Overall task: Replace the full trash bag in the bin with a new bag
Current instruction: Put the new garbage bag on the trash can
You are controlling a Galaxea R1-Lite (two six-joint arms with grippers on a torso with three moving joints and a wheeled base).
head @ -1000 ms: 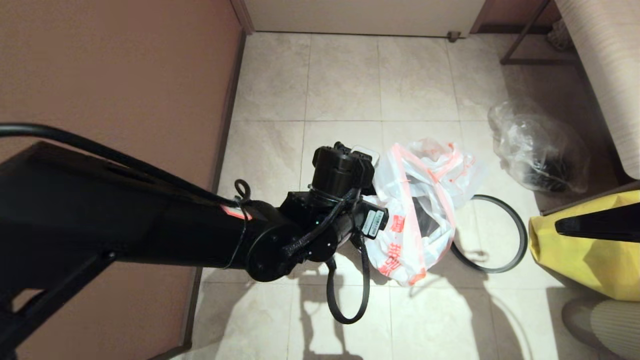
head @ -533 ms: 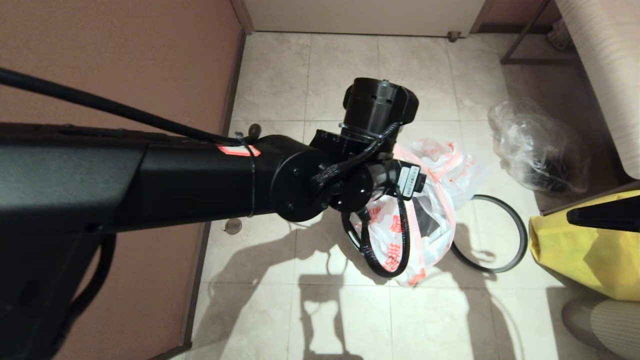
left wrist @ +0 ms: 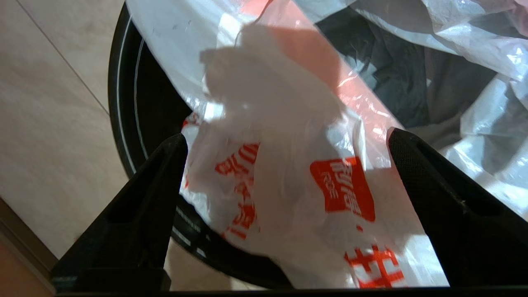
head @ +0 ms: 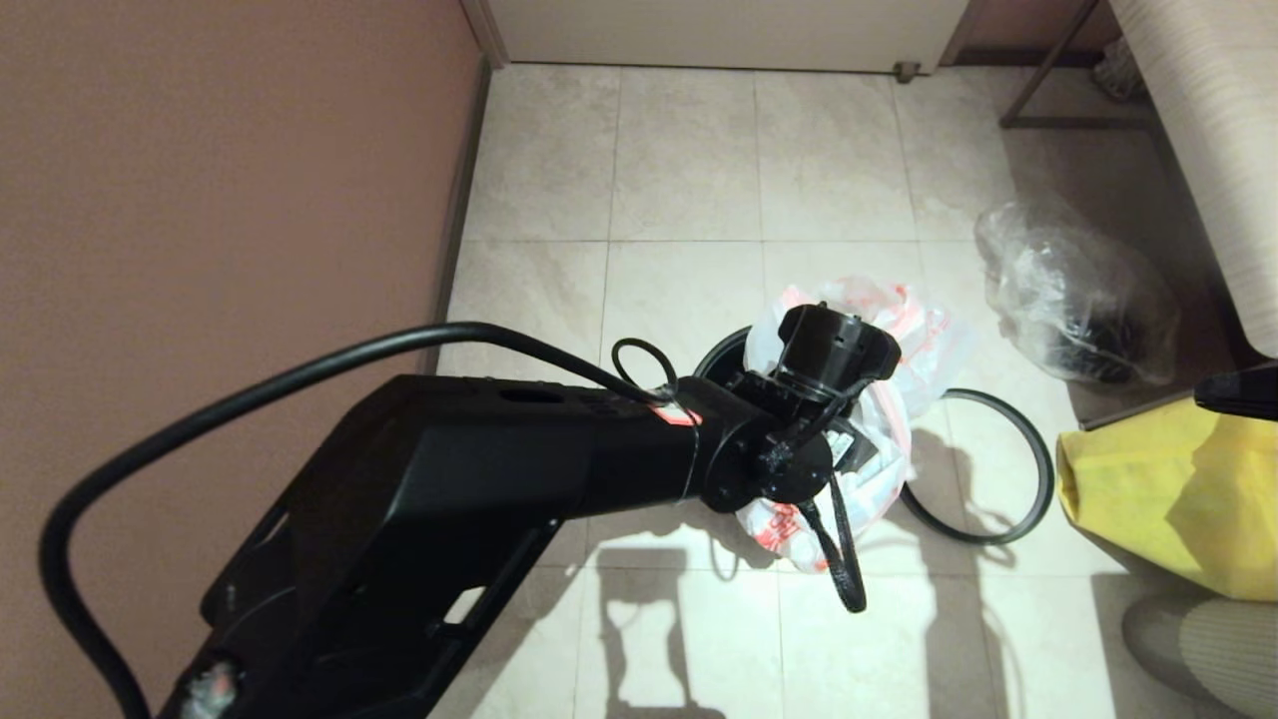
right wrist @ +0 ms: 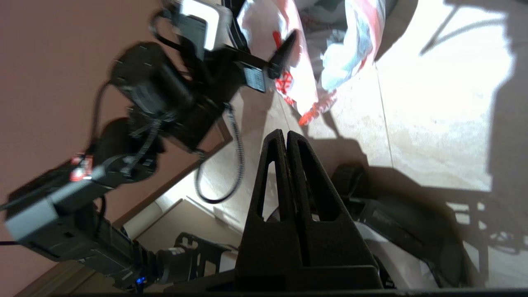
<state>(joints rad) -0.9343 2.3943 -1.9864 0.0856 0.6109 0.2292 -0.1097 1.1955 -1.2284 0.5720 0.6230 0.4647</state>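
Observation:
The new bag (left wrist: 292, 148) lies limp and the bin's black rim (left wrist: 128, 99) shows beside it, so I expect the bag's edge to slip freely past the bin's rim when I pull.
The bin (head: 721, 352) stands on the tiled floor with the new bag (head: 924, 335), limp white plastic with an orange-red band and red print, draped over its rim. My left gripper (left wrist: 286, 140) hangs open just above the bag (left wrist: 288, 185), and its two fingers (left wrist: 165, 173) stand wide on either side of the printed plastic without touching it. The bin's black rim (left wrist: 123, 103) and dark inside show beyond. My right gripper (right wrist: 282, 136) is shut on nothing, high at the right, above the floor. The full trash bag is out of view.
The loose black ring (head: 1046, 471) lies on the floor right of the bin. A clear bag with dark contents (head: 1078, 300) sits farther right, a yellow bag (head: 1168, 499) at the right edge. A brown wall (head: 230, 180) runs along the left.
My left arm has risen from the bag's left side, then swung down and to the right over the bin. Its jaws have spread a little wider. The right arm has moved a little sideways.

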